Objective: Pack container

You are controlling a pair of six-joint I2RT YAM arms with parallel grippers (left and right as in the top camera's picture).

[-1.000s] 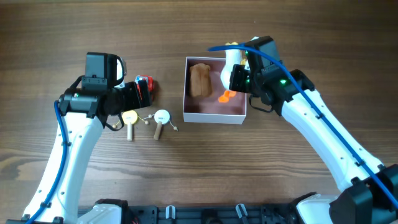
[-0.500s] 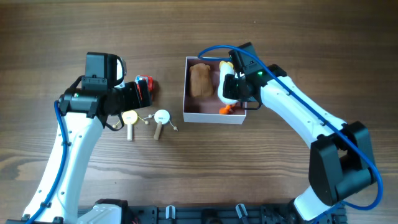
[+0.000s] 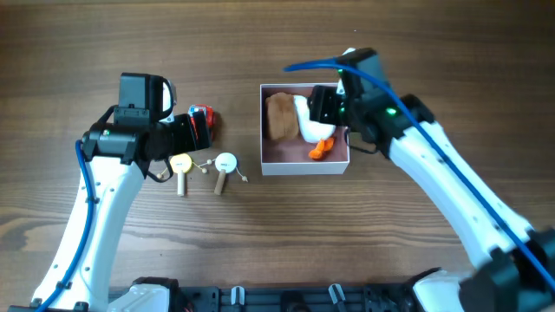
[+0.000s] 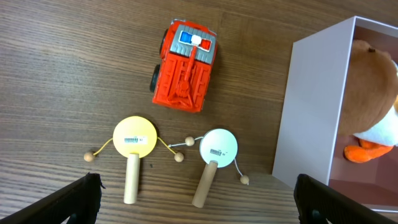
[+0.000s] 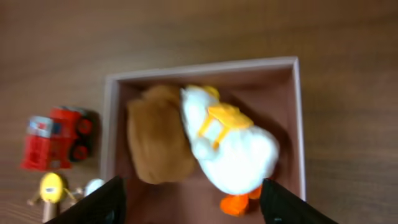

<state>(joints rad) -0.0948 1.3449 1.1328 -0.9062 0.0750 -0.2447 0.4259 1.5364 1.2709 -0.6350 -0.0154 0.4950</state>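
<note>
The robot's right gripper is hovering over the container [image 3: 299,130], so it should move out of the way while the left gripper picks up the red toy fire truck [image 4: 185,67] on its own side.
The container [image 3: 303,167], white outside and pink inside, stands mid-table and holds a brown plush [image 3: 279,115] and a white duck plush [image 3: 309,128] with orange feet. My right gripper [image 3: 333,107] hovers above its back right part. In the right wrist view that gripper [image 5: 194,205] is open, with the duck [image 5: 233,146] lying free below it beside the brown plush [image 5: 155,143]. My left gripper [image 4: 199,202] stands wide open and empty, above the table left of the container's wall [image 4: 311,106].
A red toy fire truck [image 3: 201,124] sits left of the container. In front of it lie two small rattle drums on wooden handles, one yellow [image 4: 134,140] and one white [image 4: 217,148], each with beads on strings.
My right gripper dipped into the container, opened and let go of the white duck, then rose. The duck now lies inside. The container slid slightly right. The left arm stayed still.
</note>
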